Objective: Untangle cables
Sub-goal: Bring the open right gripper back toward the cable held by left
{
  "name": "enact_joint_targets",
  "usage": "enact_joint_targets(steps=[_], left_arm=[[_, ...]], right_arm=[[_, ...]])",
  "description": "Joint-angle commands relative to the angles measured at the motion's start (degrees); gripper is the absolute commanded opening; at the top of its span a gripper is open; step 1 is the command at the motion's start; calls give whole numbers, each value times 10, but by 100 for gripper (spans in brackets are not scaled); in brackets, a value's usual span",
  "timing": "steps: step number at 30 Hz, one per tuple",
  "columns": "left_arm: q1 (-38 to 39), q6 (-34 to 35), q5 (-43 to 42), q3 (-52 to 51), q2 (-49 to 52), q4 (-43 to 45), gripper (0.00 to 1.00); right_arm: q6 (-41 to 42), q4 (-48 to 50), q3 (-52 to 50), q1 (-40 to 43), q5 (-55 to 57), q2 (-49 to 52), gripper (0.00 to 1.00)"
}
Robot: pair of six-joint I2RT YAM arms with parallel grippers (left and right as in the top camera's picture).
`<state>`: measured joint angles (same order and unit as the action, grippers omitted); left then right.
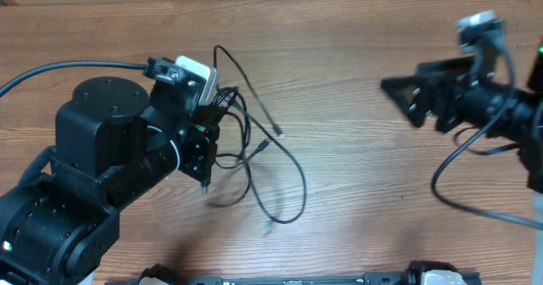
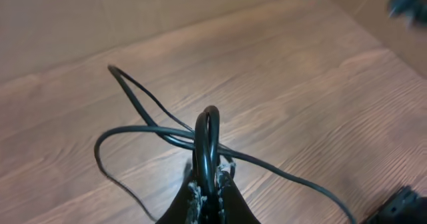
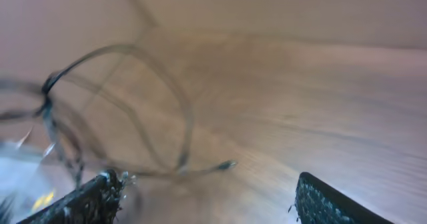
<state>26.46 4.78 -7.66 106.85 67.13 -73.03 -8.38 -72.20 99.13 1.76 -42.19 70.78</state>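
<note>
One cable's wide loop (image 1: 304, 191) curves free of the tangle toward the robot's open right gripper, so the gripper should carry on moving in until its fingers close on that part of the cable (image 1: 291, 154).
The cables (image 1: 290, 162) hang in a loose black tangle above the wooden table, left of centre, with small plug ends (image 1: 277, 131) trailing out to the right. My left gripper (image 1: 204, 180) sits at the tangle's left side. In the left wrist view the left gripper (image 2: 208, 187) is shut on a doubled loop of cable (image 2: 210, 109) that stands up between its fingers, and other strands (image 2: 280, 173) cross behind it. My right gripper (image 1: 404, 98) hovers far to the right, open and empty. In the right wrist view the right gripper (image 3: 207, 199) faces the blurred cables (image 3: 183, 111) and one plug end (image 3: 227, 165).
A thick black wire (image 1: 51, 69) fixed to the left arm runs off the left edge. Another thick wire (image 1: 445, 179) loops under the right arm. A dark rail (image 1: 297, 279) lines the table's front edge. Bare wood (image 1: 356, 192) lies between the tangle and the right gripper.
</note>
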Motion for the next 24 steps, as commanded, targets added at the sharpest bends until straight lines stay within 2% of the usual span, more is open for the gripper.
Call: enact_joint_targets(steps=[1, 3, 13, 18, 24], left_arm=[[-6, 17, -42, 1, -4, 20, 5], [-6, 20, -59, 1, -4, 28, 5], [-5, 30, -61, 1, 6, 26, 4], [-5, 30, -64, 1, 13, 26, 5], [-6, 30, -64, 1, 18, 26, 4]], right_arm=[[-56, -15, 14, -51, -16, 8, 82], [-76, -26, 14, -83, -16, 17, 82], [-78, -36, 14, -218, -16, 84, 84], [-77, -19, 14, -263, -17, 115, 70], [-77, -7, 14, -300, -31, 132, 76]])
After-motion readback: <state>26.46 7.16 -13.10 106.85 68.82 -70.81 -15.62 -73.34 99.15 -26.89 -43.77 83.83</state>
